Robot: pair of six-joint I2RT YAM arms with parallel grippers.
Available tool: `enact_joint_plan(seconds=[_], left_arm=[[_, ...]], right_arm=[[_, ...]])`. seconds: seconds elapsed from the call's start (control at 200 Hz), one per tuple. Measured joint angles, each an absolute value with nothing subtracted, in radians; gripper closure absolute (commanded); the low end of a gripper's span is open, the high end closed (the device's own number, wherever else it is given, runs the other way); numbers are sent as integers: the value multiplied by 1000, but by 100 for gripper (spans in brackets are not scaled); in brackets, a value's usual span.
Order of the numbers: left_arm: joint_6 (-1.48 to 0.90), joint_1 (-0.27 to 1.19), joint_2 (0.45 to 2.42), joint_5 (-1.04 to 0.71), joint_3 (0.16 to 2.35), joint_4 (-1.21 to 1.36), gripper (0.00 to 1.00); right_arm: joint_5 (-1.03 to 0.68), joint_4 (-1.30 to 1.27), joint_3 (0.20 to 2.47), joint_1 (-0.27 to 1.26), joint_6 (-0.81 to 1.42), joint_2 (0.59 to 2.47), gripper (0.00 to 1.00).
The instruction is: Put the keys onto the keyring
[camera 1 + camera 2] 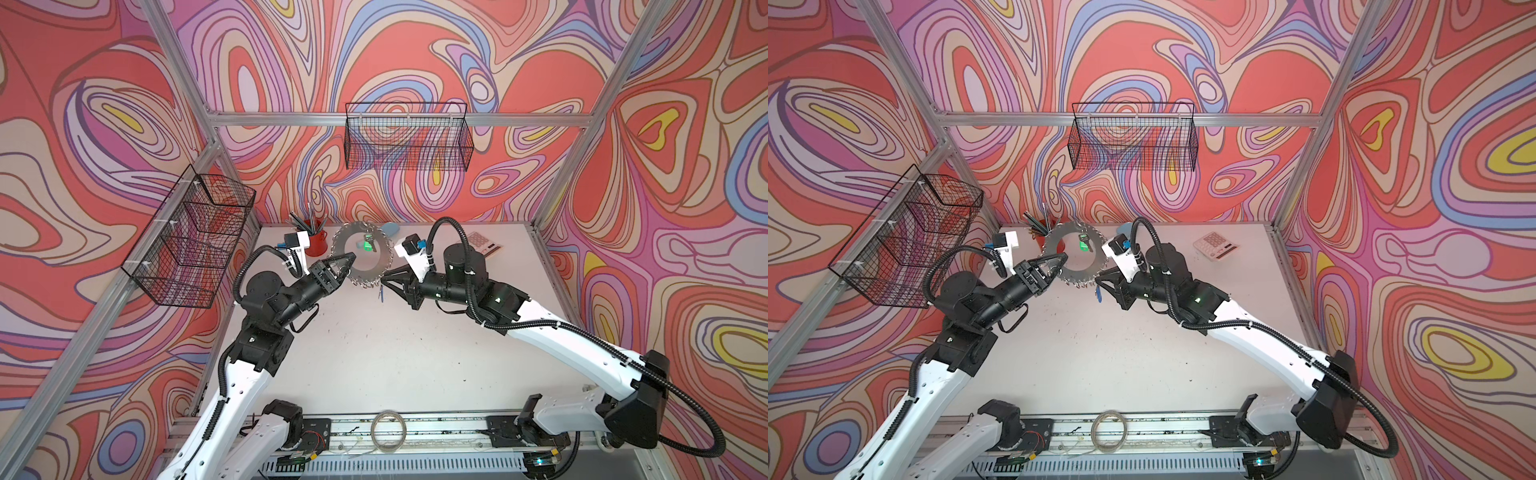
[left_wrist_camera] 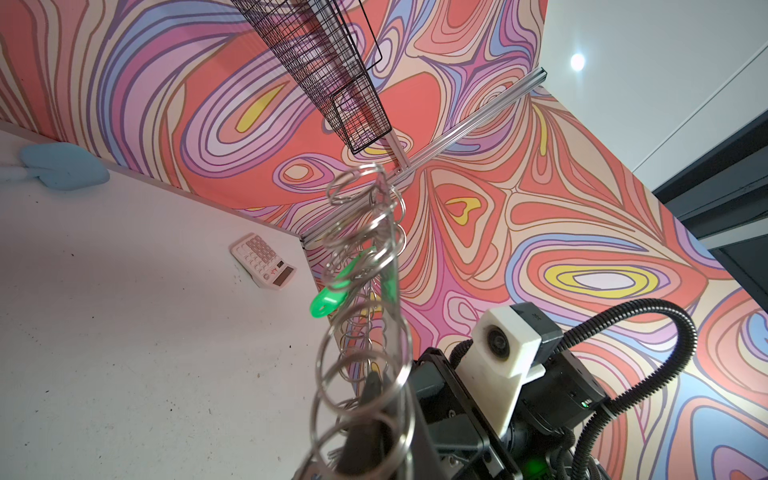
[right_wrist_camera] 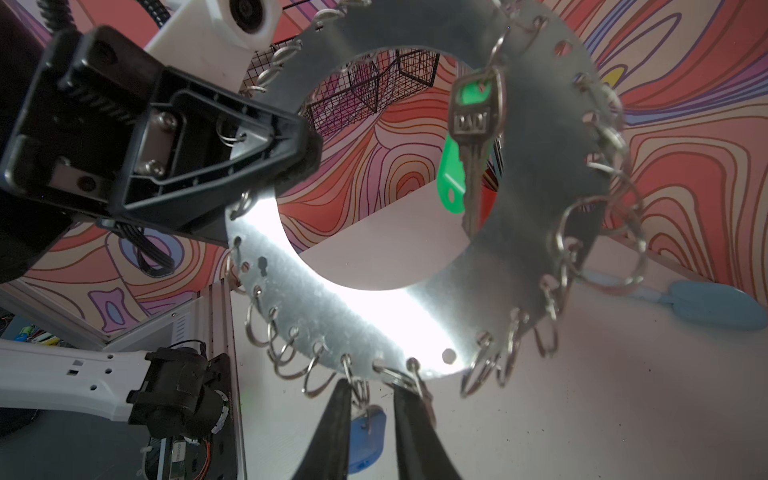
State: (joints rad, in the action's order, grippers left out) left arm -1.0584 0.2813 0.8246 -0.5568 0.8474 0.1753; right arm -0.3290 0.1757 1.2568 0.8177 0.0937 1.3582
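The keyring's rim (image 3: pixel 252 201) is held by my left gripper, which keeps that gripper busy. Next, my right gripper takes hold of the blue-tagged key's ring (image 3: pixel 357 390) to free my left gripper for the blue tag.
The keyring (image 1: pixel 371 272) is a flat grey disc with a big centre hole and small wire rings round its rim. It stands upright above the table, and my left gripper (image 1: pixel 351 261) is shut on its left rim. A key with a green tag (image 3: pixel 451 178) hangs from the top of the disc into the hole and also shows in a top view (image 1: pixel 1084 246). The blue-tagged key (image 3: pixel 365 436) hangs from a small ring at the disc's lower rim. My right gripper (image 3: pixel 370 386) is just under that rim, its fingers apart on either side of the ring and blue tag.
A red cup of pens (image 1: pixel 316 243) stands behind the disc and a pale blue tool (image 1: pixel 390 227) lies by the back wall. A calculator (image 1: pixel 482 245) lies at the back right. Wire baskets hang on the left wall (image 1: pixel 191 241) and the back wall (image 1: pixel 407 141). A plain thin hoop (image 1: pixel 388 430) rests on the front rail.
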Motion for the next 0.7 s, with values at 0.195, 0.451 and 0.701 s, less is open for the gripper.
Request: enact_joint_plan(seconds=[0.195, 0.451, 0.701], left_arm=[[-1058, 281, 825, -557, 847, 175, 100], [-1058, 281, 825, -557, 847, 175, 100], [-1058, 281, 825, -556, 847, 175, 100]], right_arm=[[-329, 170, 1257, 818, 91, 1365, 75], [-336, 165, 1260, 818, 90, 1366, 84], [-343, 165, 1267, 818, 90, 1375, 85]])
